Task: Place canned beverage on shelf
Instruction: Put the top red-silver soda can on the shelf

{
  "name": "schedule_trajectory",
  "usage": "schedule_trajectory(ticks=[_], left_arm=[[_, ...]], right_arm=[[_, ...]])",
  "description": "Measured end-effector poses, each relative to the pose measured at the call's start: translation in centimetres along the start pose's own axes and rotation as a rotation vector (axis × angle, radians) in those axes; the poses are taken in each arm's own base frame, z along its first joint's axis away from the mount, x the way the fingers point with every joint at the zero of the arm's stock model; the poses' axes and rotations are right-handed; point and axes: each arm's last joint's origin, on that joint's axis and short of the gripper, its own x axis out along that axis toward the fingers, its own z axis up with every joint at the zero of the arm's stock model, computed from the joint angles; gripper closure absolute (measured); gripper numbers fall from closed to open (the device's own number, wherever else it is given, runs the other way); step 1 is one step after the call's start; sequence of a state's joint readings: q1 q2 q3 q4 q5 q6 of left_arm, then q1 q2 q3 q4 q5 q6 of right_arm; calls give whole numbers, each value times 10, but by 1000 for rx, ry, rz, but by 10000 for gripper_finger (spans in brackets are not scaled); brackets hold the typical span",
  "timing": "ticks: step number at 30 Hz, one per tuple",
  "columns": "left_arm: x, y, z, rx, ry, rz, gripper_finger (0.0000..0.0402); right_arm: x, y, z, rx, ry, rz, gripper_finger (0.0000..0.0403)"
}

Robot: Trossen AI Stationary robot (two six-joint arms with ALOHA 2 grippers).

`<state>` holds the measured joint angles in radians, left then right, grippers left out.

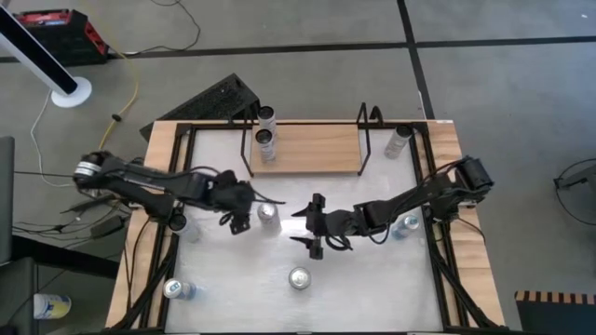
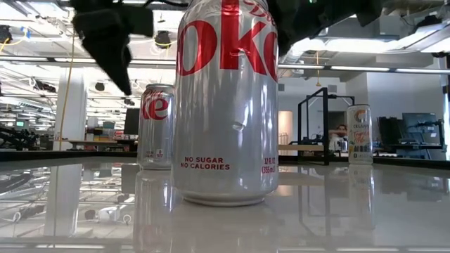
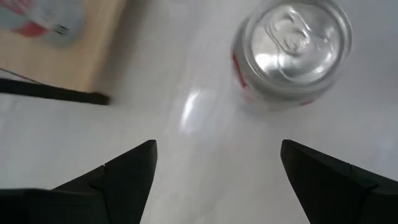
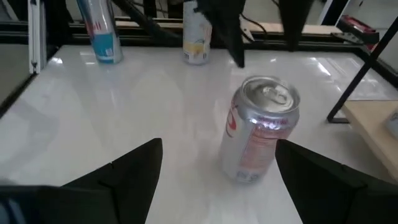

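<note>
The silver-and-red can [image 1: 268, 212] stands beyond the open fingers of the robot's right gripper, so the left gripper should close and nudge the can toward the robot's right gripper, then back away.
A silver-and-red canned beverage [image 1: 269, 216] stands upright on the white table, between my two grippers. My left gripper [image 1: 244, 216] is just to its left, tilted down and open, and in its wrist view the can's top [image 3: 289, 46] lies beyond the fingers. My right gripper [image 1: 315, 223] is to the can's right, open and nearly level. In its wrist view the can [image 4: 261, 127] stands ahead of the gap. The shelf [image 1: 312, 149], a wood board in a black wire frame, sits at the far side with two cans [image 1: 266, 130] on its left end.
Another silver-and-red can [image 1: 299, 277] stands near the front edge and fills the low view [image 2: 225, 105]. More cans [image 1: 399, 140] stand at the near left [image 1: 177, 288], by the right arm [image 1: 407, 223] and at the far right beside the shelf. Wood strips edge the table.
</note>
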<state>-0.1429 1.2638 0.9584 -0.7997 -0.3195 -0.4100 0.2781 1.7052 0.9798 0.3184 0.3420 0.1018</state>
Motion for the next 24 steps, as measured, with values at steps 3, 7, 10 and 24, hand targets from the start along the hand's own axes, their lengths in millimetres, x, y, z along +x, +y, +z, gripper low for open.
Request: schedule_trajectory(ticks=[3, 7, 10, 24], left_arm=[[10, 1, -19, -63, -100, -50, 74], [25, -1, -40, -119, -199, -85, 74], [40, -2, -58, -148, -217, -83, 74], [59, 3, -80, -220, -350, 97, 74]], right_arm=[[1, 0, 0, 7, -13, 7, 67], [8, 0, -1, 25, -54, 6, 67], [17, 4, -1, 36, -88, 14, 67], [34, 6, 2, -27, -31, 60, 67]])
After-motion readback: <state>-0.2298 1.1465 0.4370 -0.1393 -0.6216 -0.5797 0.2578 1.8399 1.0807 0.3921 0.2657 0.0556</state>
